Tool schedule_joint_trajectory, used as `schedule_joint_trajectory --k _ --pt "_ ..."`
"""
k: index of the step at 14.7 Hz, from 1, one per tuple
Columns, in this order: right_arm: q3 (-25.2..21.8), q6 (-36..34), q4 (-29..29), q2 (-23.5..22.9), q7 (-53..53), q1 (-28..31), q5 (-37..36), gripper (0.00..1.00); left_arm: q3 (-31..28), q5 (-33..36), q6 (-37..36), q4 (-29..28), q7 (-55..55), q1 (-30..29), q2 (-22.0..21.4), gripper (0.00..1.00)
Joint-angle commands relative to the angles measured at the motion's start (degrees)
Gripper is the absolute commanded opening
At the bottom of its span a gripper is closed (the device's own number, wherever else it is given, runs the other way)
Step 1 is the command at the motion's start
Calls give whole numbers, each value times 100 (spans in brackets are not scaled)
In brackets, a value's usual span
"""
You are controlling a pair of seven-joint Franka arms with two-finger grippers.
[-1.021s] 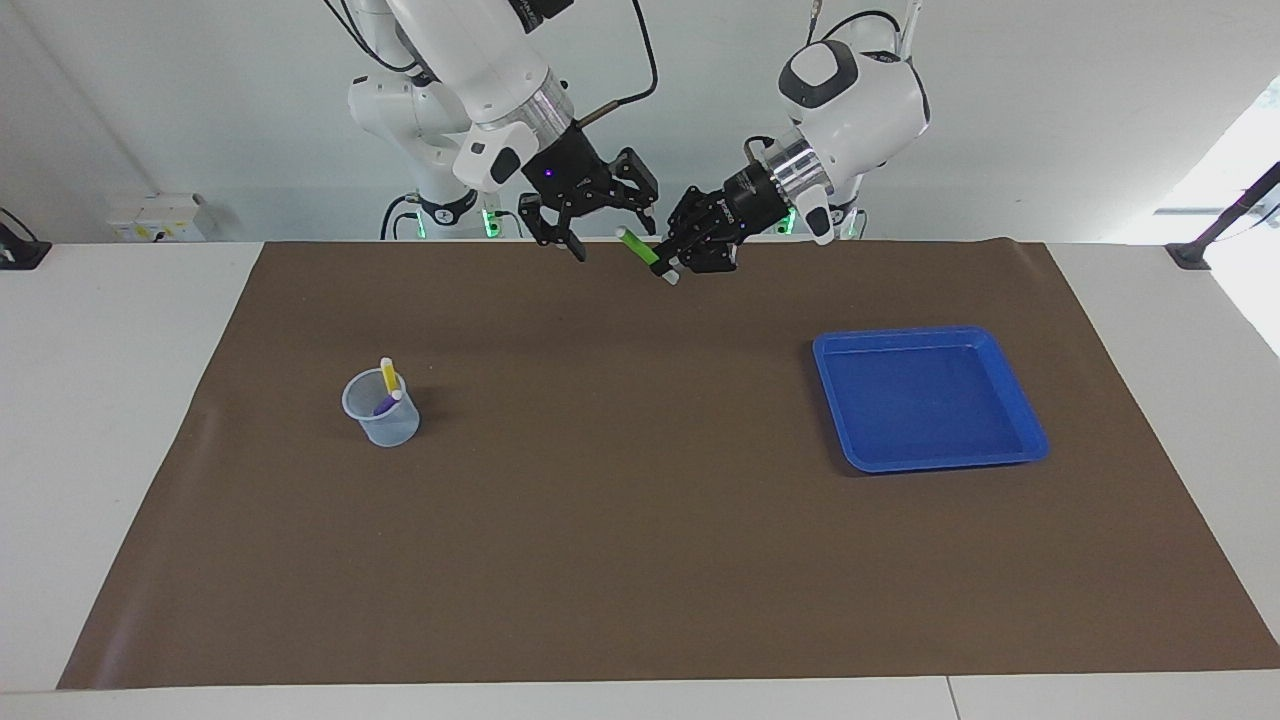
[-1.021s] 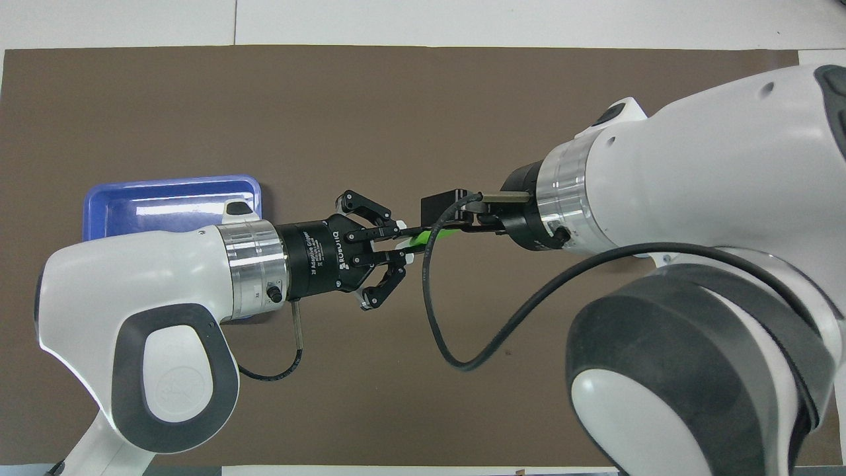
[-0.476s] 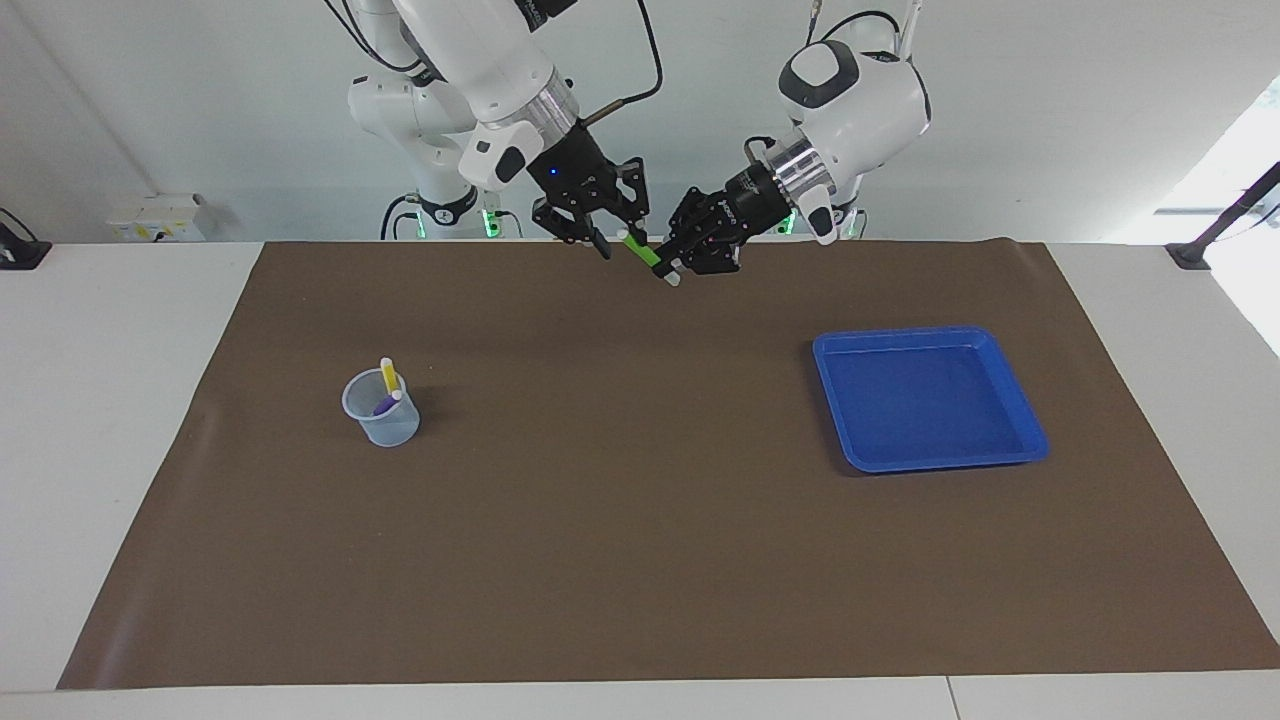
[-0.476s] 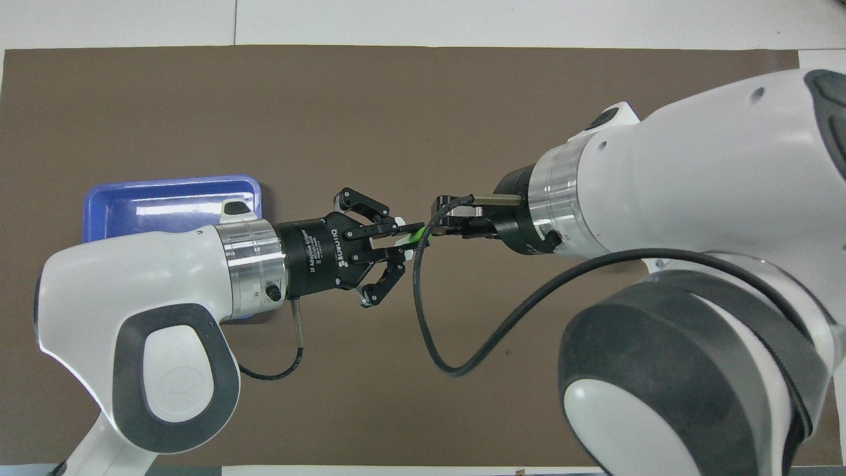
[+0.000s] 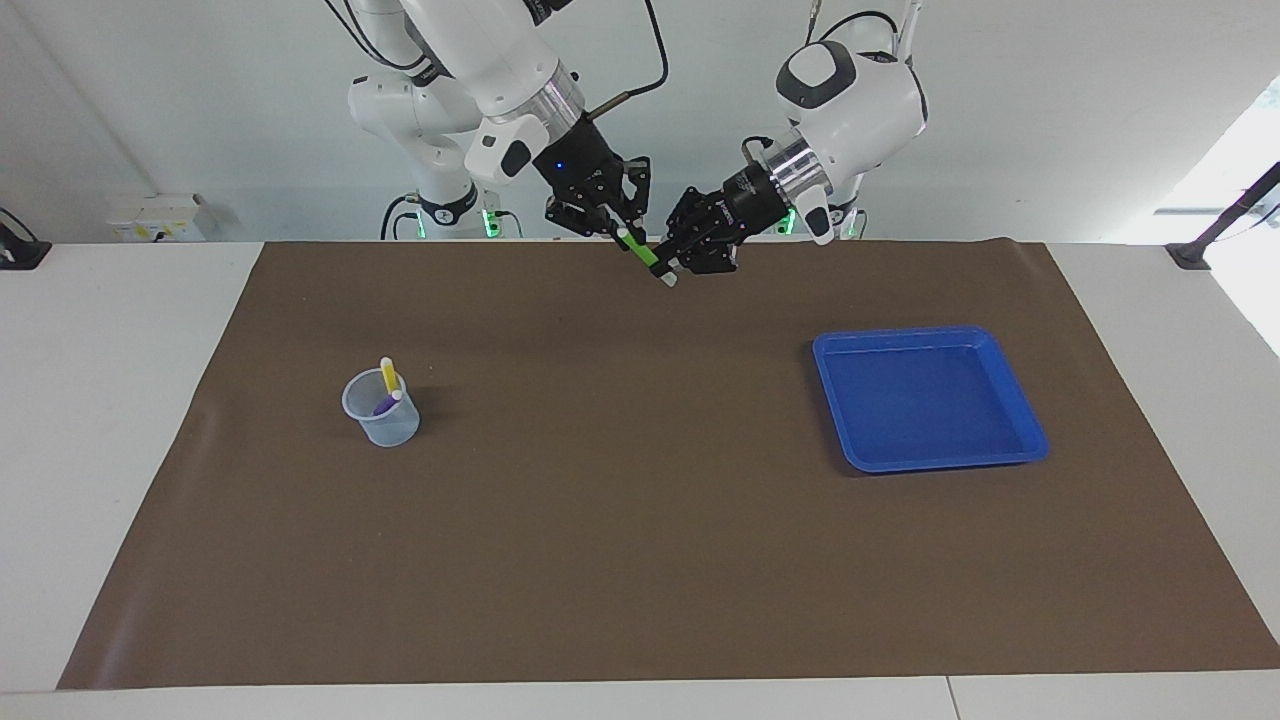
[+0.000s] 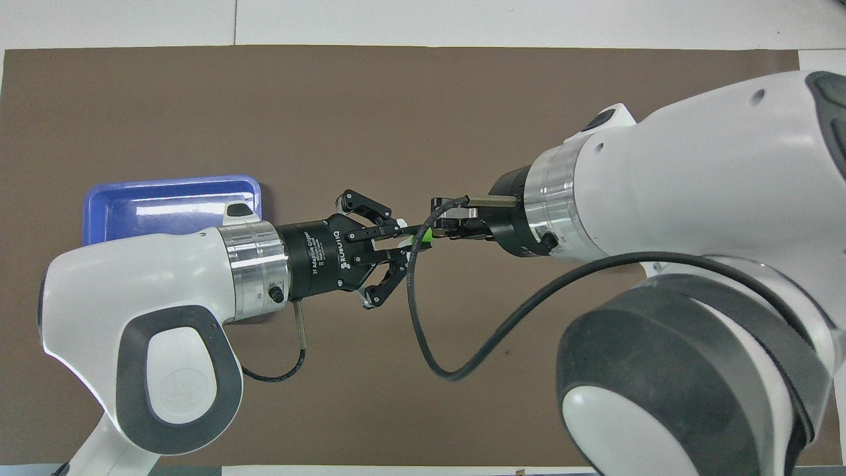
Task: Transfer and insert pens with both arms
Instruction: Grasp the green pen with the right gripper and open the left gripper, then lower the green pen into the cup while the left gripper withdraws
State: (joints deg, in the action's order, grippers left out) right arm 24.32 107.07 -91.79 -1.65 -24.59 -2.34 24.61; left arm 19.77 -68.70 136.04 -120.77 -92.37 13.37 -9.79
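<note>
My left gripper should open and back away from the green pen's lower end (image 5: 668,278), which it is holding, before my right gripper takes the pen to the cup (image 5: 381,409).
A green pen (image 5: 641,253) hangs tilted in the air over the middle of the mat, white tip (image 5: 668,280) down. My left gripper (image 5: 672,264) is shut on its lower part, and my right gripper (image 5: 615,228) is shut on its upper end. From overhead the two grippers meet nose to nose, left gripper (image 6: 404,238) and right gripper (image 6: 441,228), with only a short piece of the green pen (image 6: 423,235) showing between them. A yellow pen (image 5: 389,375) and a purple pen (image 5: 386,404) stand in a clear cup (image 5: 383,420) toward the right arm's end.
A blue tray (image 5: 900,333) lies on the brown mat (image 5: 620,520) toward the left arm's end; overhead, the tray (image 6: 172,180) is partly covered by the left arm. The right arm hides the cup in the overhead view. A black cable (image 6: 423,330) loops below the right wrist.
My right gripper came in from open beside the green pen and shut on its upper end. The left gripper kept its hold and barely moved.
</note>
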Motion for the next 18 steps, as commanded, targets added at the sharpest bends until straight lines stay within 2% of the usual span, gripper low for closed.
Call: schedule_joint_trajectory --k 1,4,6,9,11,13,14,18 --pt "12 16 -14 -11 -55 67 -53 0 -70 -109 160 -149 -70 78 -172 100" --pt "-76 -2 -32 -11 -11 67 -132 0 -79 -109 160 -158 -149 78 -172 100" --pt "-260 -141 -84 33 51 76 -482 0 -88 -91 108 -158 -176 8 -172 100" --pt "-707 -458 -233 112 883 76 -1088 0 -114 -4 55 -210 -184 -237 -172 100" --pt "-1146 -371 -723 322 1716 67 -1370 0 -114 415 -208 -167 -193 -544 -155 100" --pt "-1586 -170 -1259 542 2569 67 -1712 0 -106 1380 -306 -114 -184 -686 -111 100" --pt "-1779 84 -1514 638 2878 67 -1932 0 -114 1646 -306 -114 -184 -704 -111 100" --pt "-2351 762 -2017 701 3723 76 -2347 0 -114 1754 -297 -105 -158 -1204 -85 100"
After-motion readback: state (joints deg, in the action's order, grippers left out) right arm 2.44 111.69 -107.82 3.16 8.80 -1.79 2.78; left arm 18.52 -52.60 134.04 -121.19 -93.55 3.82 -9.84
